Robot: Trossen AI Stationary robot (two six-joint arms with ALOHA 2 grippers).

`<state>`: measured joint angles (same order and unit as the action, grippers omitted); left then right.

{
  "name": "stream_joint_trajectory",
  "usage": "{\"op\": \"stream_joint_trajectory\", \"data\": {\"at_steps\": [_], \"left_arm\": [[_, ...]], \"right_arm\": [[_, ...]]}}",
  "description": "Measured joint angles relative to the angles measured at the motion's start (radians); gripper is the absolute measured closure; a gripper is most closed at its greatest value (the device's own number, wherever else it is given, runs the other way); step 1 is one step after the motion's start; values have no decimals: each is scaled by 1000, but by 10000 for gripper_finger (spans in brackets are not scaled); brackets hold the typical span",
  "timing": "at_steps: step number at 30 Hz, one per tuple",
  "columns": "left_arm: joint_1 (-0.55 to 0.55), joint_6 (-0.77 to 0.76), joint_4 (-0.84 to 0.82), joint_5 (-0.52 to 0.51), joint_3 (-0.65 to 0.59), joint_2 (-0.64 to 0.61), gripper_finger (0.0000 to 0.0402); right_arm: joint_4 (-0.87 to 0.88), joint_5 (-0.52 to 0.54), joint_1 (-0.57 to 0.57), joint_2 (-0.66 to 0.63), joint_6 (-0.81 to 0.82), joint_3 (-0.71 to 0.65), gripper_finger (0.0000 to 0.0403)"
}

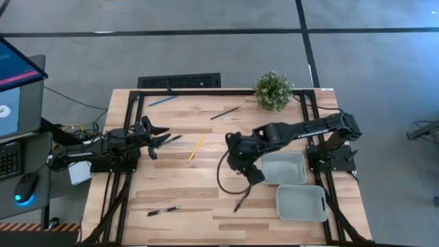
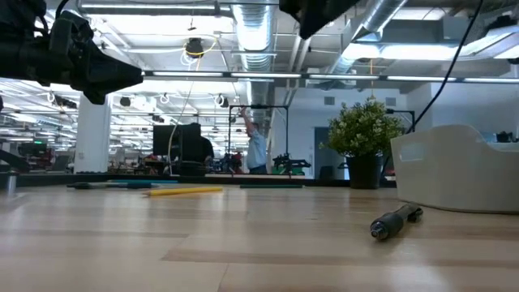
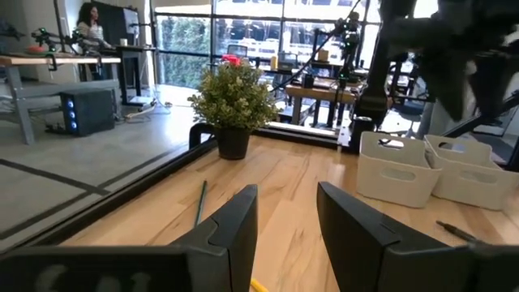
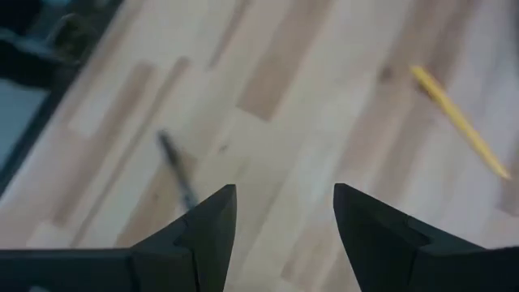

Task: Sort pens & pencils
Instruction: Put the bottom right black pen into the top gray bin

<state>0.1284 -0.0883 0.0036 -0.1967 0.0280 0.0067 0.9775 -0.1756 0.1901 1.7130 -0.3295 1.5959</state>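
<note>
The dark pen lies free beside the bins, but still off to the left of my right gripper's opening, so I should move over it and go down until the fingers straddle it.
Several dark pens lie on the wooden table: one at the far middle, one near the front, one beside the bins. A fourth lies just under my left gripper's tips. The yellow pencil lies mid-table, and the blue pencil lies at the far left. My right gripper hangs open high above the table, slanting down between the yellow pencil and the pen by the bins. My left gripper waits level at the left, open and holding nothing.
Two white bins stand at the right, under and beside my right arm. A potted plant stands at the far edge. A black cable loops down from my right arm. The yellow pencil lies between the arms.
</note>
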Motion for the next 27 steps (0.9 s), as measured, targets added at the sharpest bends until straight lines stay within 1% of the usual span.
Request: {"op": "stream_joint_trajectory", "data": {"at_steps": [3, 5, 8, 10, 12, 14, 16, 18, 23, 27], "left_arm": [[0, 1, -1, 0, 0, 5, 283], [0, 0, 0, 1, 0, 7, 283], [0, -2, -2, 2, 0, 14, 283], [0, -3, -1, 1, 0, 19, 283], [0, -3, -2, 2, 0, 21, 283], [0, -3, -1, 1, 0, 20, 283], [0, -3, -2, 2, 0, 24, 283], [0, -4, -1, 1, 0, 30, 283], [0, -8, -1, 2, 0, 49, 283], [0, -56, -2, 2, 0, 54, 283]], "right_arm": [[-5, -41, 21, 20, -20, 4, 175], [22, -41, 35, 35, -19, -2, 174], [16, -39, 53, 59, -28, 3, 175], [67, -35, 61, 69, -30, -2, 175], [36, -34, 67, 99, -30, 4, 174], [77, -30, 74, 119, -22, -3, 174], [47, -30, 86, 144, 1, 2, 175], [76, -30, 104, 169, 7, 0, 175], [72, -31, 149, 247, -11, -1, 175], [90, -30, 166, 305, -1, -1, 174]]}}
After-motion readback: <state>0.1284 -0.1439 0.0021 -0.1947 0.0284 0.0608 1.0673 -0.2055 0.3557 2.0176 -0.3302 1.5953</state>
